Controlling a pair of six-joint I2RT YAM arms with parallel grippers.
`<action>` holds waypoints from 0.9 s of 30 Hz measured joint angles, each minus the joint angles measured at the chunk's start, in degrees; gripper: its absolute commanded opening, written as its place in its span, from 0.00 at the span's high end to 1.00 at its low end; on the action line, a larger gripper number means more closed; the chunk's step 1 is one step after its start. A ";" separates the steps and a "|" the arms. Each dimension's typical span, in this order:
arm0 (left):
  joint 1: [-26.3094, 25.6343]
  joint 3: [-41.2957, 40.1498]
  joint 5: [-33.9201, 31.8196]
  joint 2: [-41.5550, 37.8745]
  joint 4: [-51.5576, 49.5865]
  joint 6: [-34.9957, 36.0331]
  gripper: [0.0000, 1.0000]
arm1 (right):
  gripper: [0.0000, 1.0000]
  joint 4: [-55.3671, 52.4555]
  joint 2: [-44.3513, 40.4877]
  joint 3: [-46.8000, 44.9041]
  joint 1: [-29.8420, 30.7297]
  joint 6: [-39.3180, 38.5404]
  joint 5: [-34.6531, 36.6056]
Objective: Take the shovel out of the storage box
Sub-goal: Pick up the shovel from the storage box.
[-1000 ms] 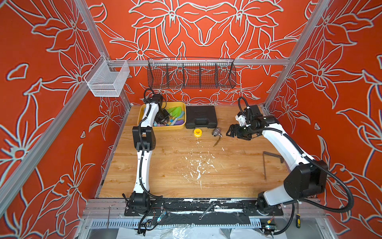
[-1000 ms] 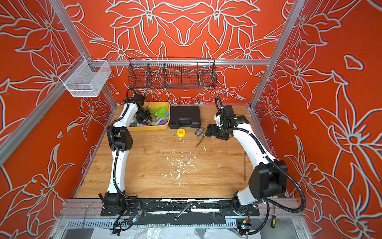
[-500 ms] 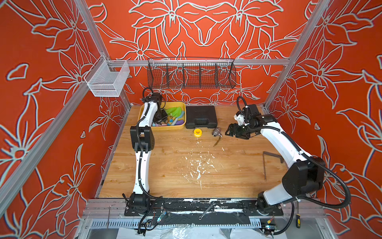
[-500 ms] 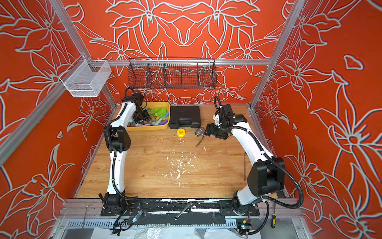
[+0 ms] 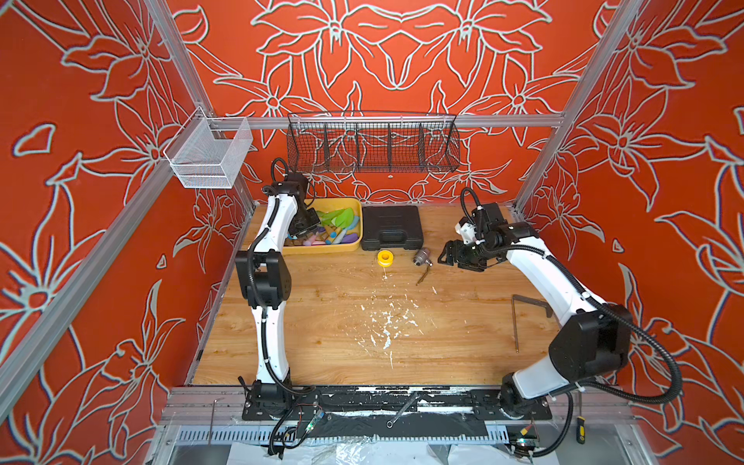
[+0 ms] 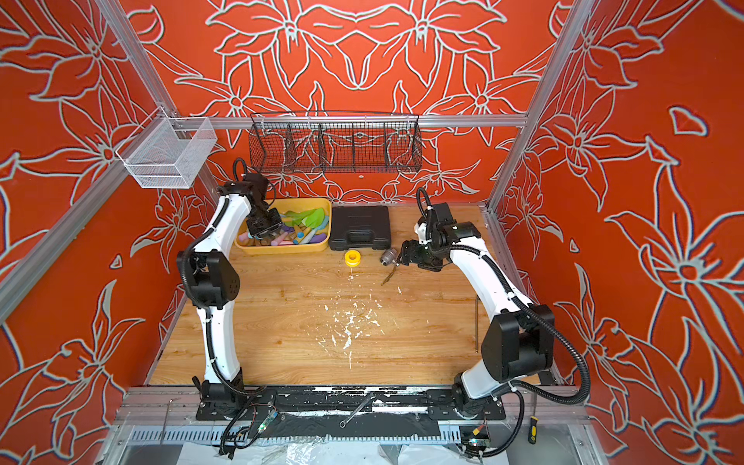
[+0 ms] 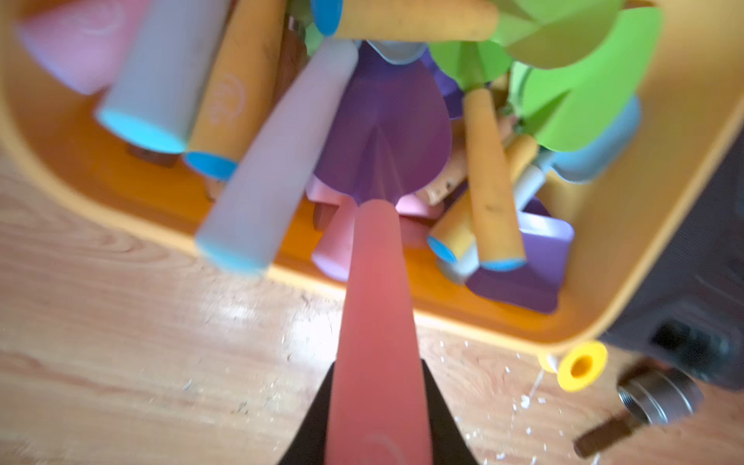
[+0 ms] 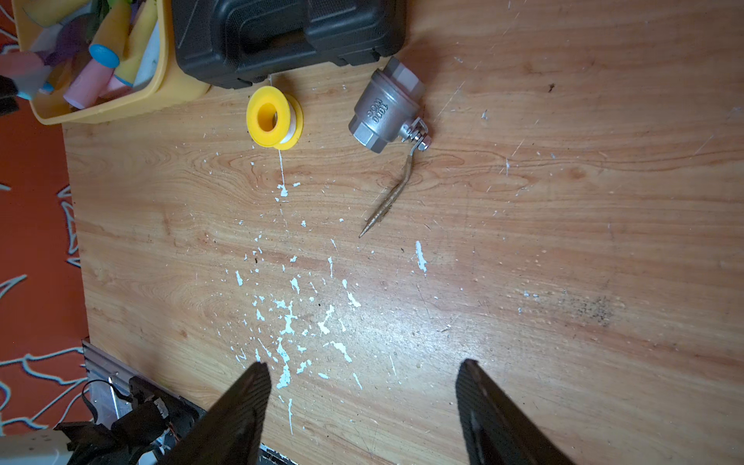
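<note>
The red handle [image 7: 377,244] is free next to the purple blade, so my left gripper should keep carrying the shovel toward my open right gripper [image 5: 446,253] until those fingers close there.
The yellow storage box [image 5: 322,249] stands at the table's back left, full of coloured toy tools; it also shows in the other top view [image 6: 282,250] and in the right wrist view [image 8: 120,108]. My left gripper [image 5: 305,230] hangs over the box's left part. In the left wrist view the gripper [image 7: 377,364] is shut on the red handle of the shovel [image 7: 376,306]. The shovel's purple blade [image 7: 382,133] lies over the pile inside the box [image 7: 483,327]. My right gripper [image 8: 362,364] is open and holds nothing above bare table, right of the valve [image 5: 447,255].
A black tool case [image 5: 391,227] stands right beside the box. A yellow tape roll [image 5: 385,257] and a metal valve [image 5: 421,256] lie in front of it. A metal angle piece [image 5: 523,310] lies at the right. Wire baskets [image 5: 372,147] [image 5: 209,161] hang on the frame.
The left arm's elbow has shifted slightly left while its gripper stays over the box on the shovel handle. The right arm has barely moved.
</note>
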 measured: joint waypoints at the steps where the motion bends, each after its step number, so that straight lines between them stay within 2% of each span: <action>1: -0.04 -1.16 0.00 -2.03 0.28 0.35 1.00 | 0.25 0.04 0.00 0.00 0.00 0.13 -0.04; 7: -0.46 -6.54 -0.02 -10.01 2.43 1.62 1.00 | 0.26 0.81 0.26 0.00 0.20 0.81 -0.87; 14: -1.90 -14.01 1.07 -15.37 5.01 2.73 1.00 | 0.28 2.95 1.51 0.07 0.83 3.13 -2.01; 18: -6.43 -20.48 1.22 -19.89 9.09 4.00 1.00 | 0.31 6.47 2.49 0.87 1.92 7.32 -4.13; 27: -22.12 -36.59 -0.57 -33.99 22.05 4.70 1.00 | 0.33 18.73 6.80 6.71 6.12 21.55 -10.47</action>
